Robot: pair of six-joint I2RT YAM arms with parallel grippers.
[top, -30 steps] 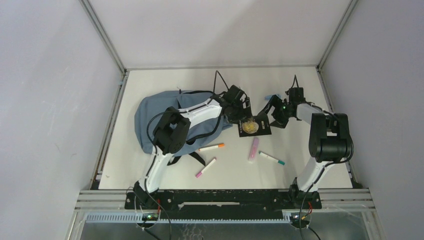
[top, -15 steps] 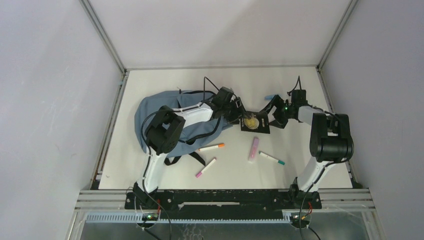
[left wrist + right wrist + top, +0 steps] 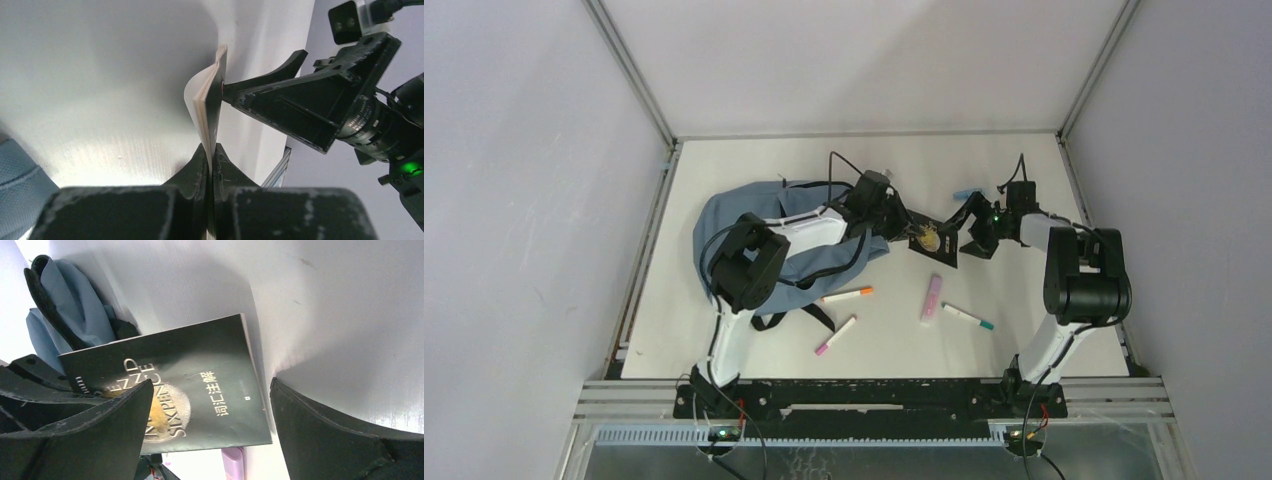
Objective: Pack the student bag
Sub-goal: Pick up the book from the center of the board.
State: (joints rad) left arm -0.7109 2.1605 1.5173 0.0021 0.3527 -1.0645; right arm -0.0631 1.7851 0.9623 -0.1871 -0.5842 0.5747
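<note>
My left gripper pinches the cover at its edge and the cover stays straight (image 3: 215, 372), so I expect the black book (image 3: 934, 238) to stick out flat when I carry it.
The student bag (image 3: 742, 238), dusty blue-grey with black straps, lies at the table's left centre; its fabric also shows in the right wrist view (image 3: 67, 302). A thin black book with a gold emblem (image 3: 930, 242) is held up off the table just right of the bag. My left gripper (image 3: 910, 231) is shut on the book's near edge; in the left wrist view the jaws (image 3: 211, 151) pinch the book (image 3: 213, 90). My right gripper (image 3: 965, 231) stands open at the book's far side, its fingers (image 3: 90, 435) wide apart over the book's cover (image 3: 200, 380).
Loose on the table in front of the book lie an orange-tipped marker (image 3: 848, 295), a pink marker (image 3: 835, 335), a pale pink case (image 3: 932, 297) and a green-tipped marker (image 3: 967, 317). A small blue item (image 3: 965, 192) sits behind the right gripper. Walls enclose the table.
My left gripper has closed onto the book's edge. The book has shifted slightly back and turned. The right gripper stays open.
</note>
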